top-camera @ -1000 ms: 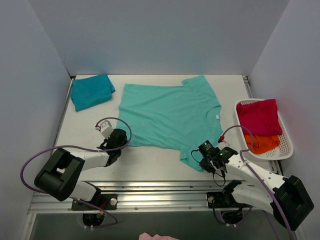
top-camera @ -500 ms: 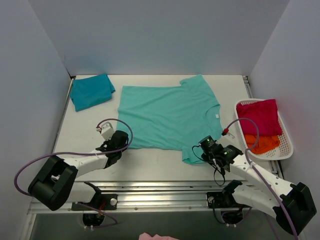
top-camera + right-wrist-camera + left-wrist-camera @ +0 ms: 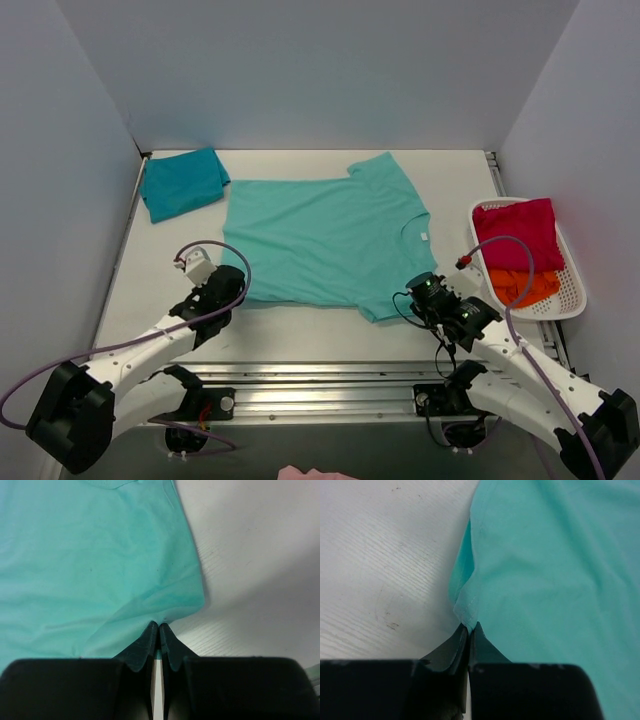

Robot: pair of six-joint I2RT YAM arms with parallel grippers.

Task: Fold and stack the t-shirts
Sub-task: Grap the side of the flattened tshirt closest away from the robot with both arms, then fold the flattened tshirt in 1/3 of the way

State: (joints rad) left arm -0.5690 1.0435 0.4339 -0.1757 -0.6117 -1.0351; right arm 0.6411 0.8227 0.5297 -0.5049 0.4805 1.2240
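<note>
My grippers are pinching the t-shirt's hem corner (image 3: pixel 465 605) and near sleeve, so my left gripper should go on moving the hem corner over the t-shirt's flat body (image 3: pixel 262 238) until its near side is folded.
A light mint-green t-shirt (image 3: pixel 320 235) lies spread flat in the middle of the table, collar toward the right. My left gripper (image 3: pixel 236 290) is shut on its near-left hem corner; the left wrist view shows the fabric (image 3: pixel 550 570) pinched at the tips of that gripper (image 3: pixel 470 626). My right gripper (image 3: pixel 414 293) is shut on the near sleeve's edge, and in the right wrist view the cloth (image 3: pixel 90 555) bunches into the closed tips of the gripper (image 3: pixel 158 625). A darker teal-blue t-shirt (image 3: pixel 182 182) lies folded at the back left corner.
A white basket (image 3: pixel 572 298) at the right edge holds a red and an orange garment. Grey walls close in the table on three sides. A metal rail (image 3: pixel 320 375) runs along the near edge. Pink cloth (image 3: pixel 315 472) peeks in at the bottom.
Both arms have risen with the mint-green shirt in their grip, and the shirt has slid left across the table. The teal-blue shirt has not moved.
</note>
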